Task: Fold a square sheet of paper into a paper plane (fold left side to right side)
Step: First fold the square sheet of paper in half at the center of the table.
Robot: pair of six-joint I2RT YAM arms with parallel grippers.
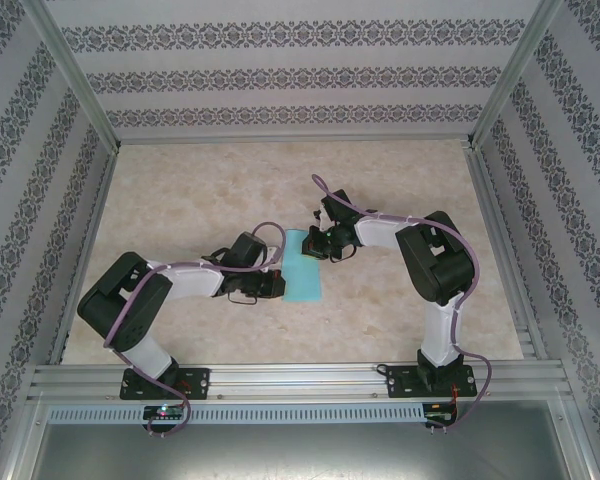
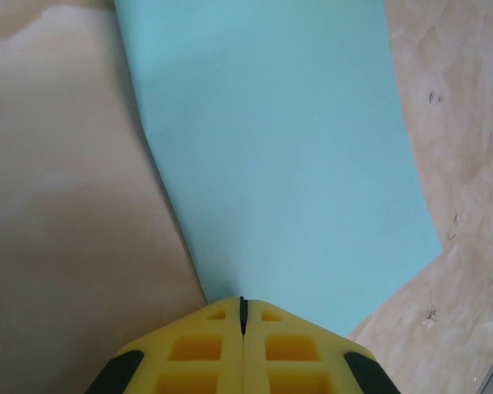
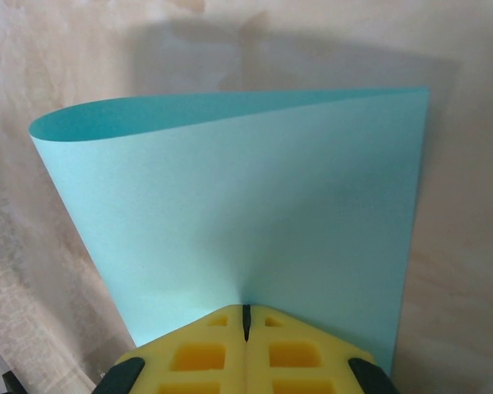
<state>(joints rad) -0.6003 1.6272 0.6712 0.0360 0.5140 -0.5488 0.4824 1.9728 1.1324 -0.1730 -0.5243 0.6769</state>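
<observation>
The fold's far end [image 3: 49,128] arches up in an open curl, so my left gripper should turn back from the fold's near end, hold the sheet's middle [image 1: 301,267], and then press down that curl.
The square sheet of paper [image 1: 302,272] is turquoise-blue and lies mid-table as a narrow rectangle, folded over on itself. In the right wrist view the paper [image 3: 246,205] has its upper layer arching loosely, with an open curl along the far edge. My left gripper [image 1: 273,285] is shut, its yellow tips resting on the paper [image 2: 287,164] close to its left edge. My left gripper [image 2: 242,308] has nothing between its fingers. My right gripper [image 1: 320,243] is shut too, at the sheet's far end. My right gripper [image 3: 246,313] presses its tips on the top layer.
The marbled beige table [image 1: 180,190] spreads around the sheet. Aluminium frame rails [image 1: 300,380] run along the near edge and both sides. Patterned walls close off the back and sides.
</observation>
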